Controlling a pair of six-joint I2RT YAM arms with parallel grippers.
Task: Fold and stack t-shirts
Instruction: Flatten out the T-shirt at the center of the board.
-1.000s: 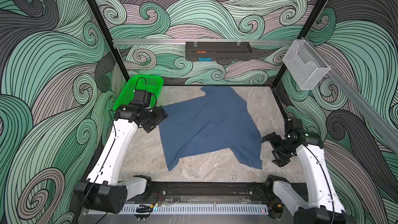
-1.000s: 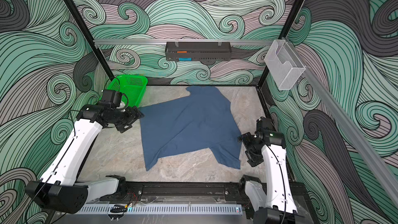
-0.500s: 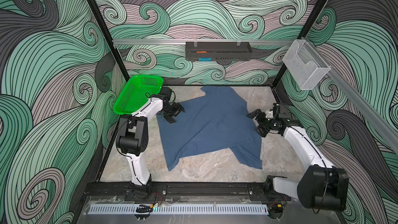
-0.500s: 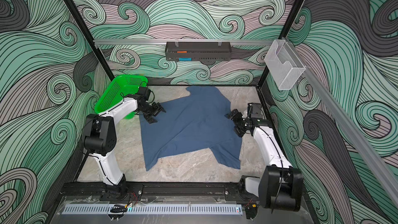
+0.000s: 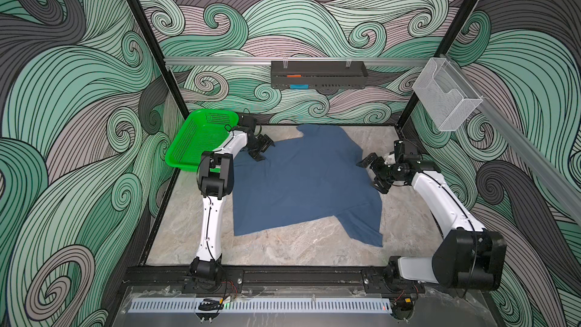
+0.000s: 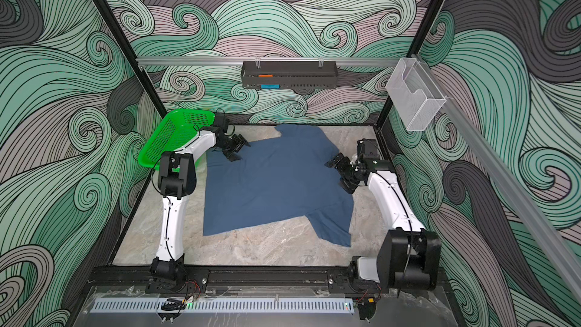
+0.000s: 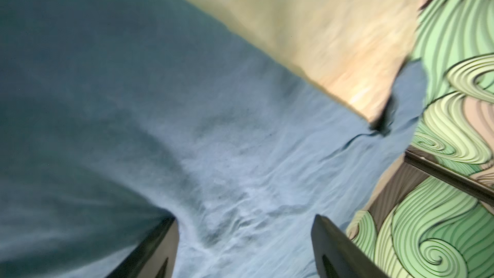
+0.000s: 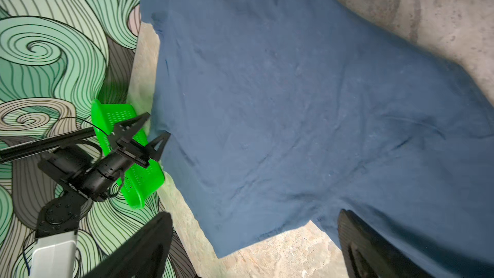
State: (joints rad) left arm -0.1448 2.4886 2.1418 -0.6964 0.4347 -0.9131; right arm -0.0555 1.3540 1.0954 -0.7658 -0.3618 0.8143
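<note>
I can see that the slate-blue t-shirt's near edge [image 5: 284, 225] slants across the table, so next my left gripper pulls its corner [image 5: 242, 156] by the green basket outward to straighten it before folding.
A plain slate-blue t-shirt [image 5: 301, 184] [image 6: 276, 184] lies spread flat on the marble table, one sleeve pointing toward the front right. My left gripper [image 5: 265, 151] [image 6: 240, 151] hovers open at the shirt's far left corner, next to the green basket [image 5: 195, 143]. In the left wrist view the left gripper [image 7: 244, 219] has only blue cloth [image 7: 213, 156] beneath its spread fingers. My right gripper [image 5: 371, 176] [image 6: 337, 175] is open at the shirt's right edge. In the right wrist view the right gripper [image 8: 255, 213] straddles a corner of the shirt [image 8: 294, 102] and bare table, holding nothing.
The green basket [image 6: 169, 139] [image 8: 139, 183] stands tilted against the far left corner post. A black tray [image 5: 317, 73] hangs on the back rail and a wire-mesh holder [image 5: 446, 95] on the right rail. Bare marble [image 5: 283, 246] shows in front of the shirt.
Both arms have reached from the near side toward the far half of the table, the left to the shirt's far left corner, the right to its right edge. The shirt's left side has moved toward the back and now lies flatter.
</note>
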